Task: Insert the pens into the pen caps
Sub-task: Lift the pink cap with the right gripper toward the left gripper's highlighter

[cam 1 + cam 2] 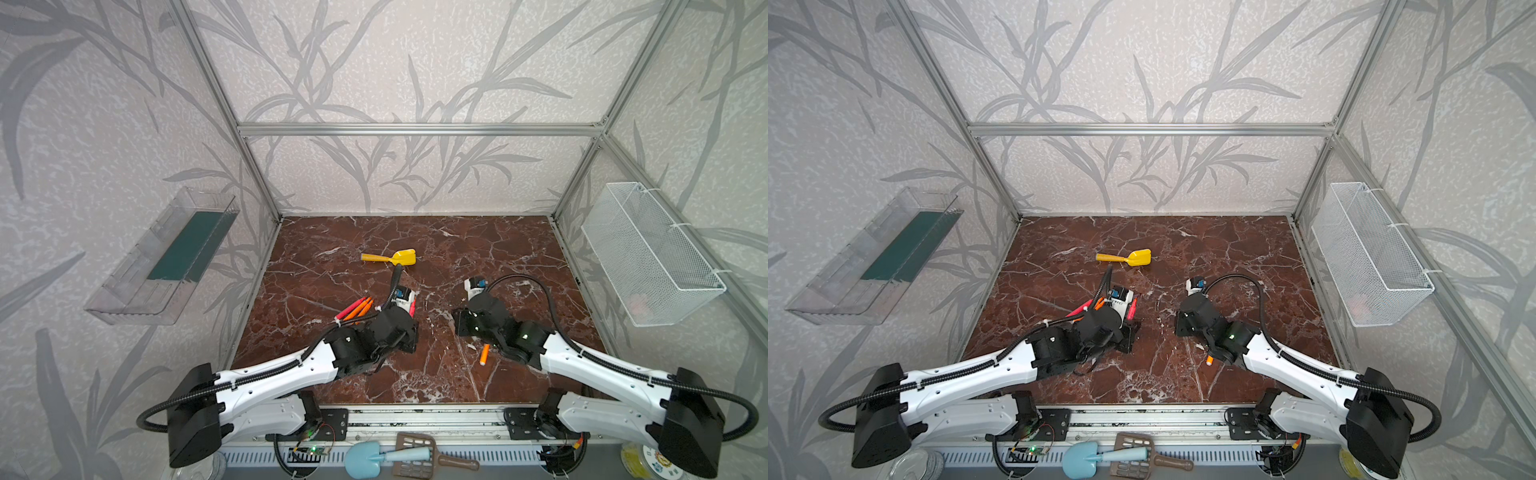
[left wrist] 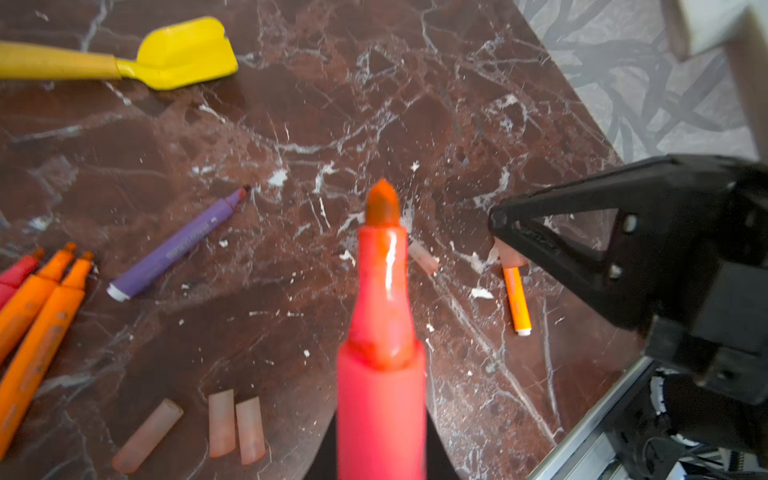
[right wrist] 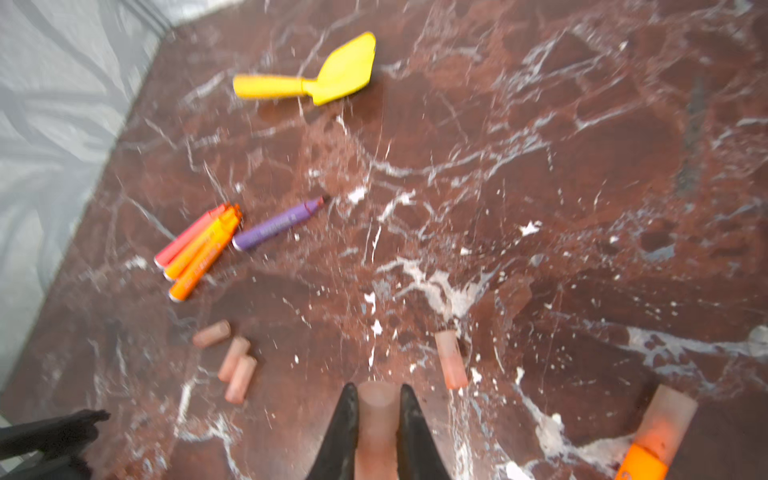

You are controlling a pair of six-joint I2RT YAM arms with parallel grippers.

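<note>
The pen cap point(image 3: 377, 432) is out of line with the pink-red pen's tip point(image 2: 382, 205) because my right gripper points steeply down, so I should tilt this gripper up toward it.
My left gripper point(image 2: 381, 457) is shut on a pink-red pen point(image 2: 382, 353), whose bare tip points away over the table. This pen shows beside the left wrist in both top views point(image 1: 412, 306) point(image 1: 1132, 309). Just right of it my right gripper point(image 3: 378, 399) is shut on a pen cap point(image 3: 377, 432), a translucent pinkish tube. Three loose caps point(image 3: 234, 359) point(image 2: 221, 424) lie together, and another point(image 3: 451, 359) lies apart. On the table lie a purple pen point(image 3: 276, 224) point(image 2: 174, 249) and a bunch of two orange pens and a pink-red pen point(image 3: 199, 249) point(image 1: 356, 308). An orange pen point(image 1: 484, 354) point(image 3: 648, 449) wears a cap.
A yellow toy shovel point(image 1: 390, 257) point(image 2: 166, 54) lies behind both grippers. A clear bin point(image 1: 166, 257) hangs on the left wall and a white wire basket point(image 1: 652, 253) on the right wall. Aluminium frame posts edge the marble table.
</note>
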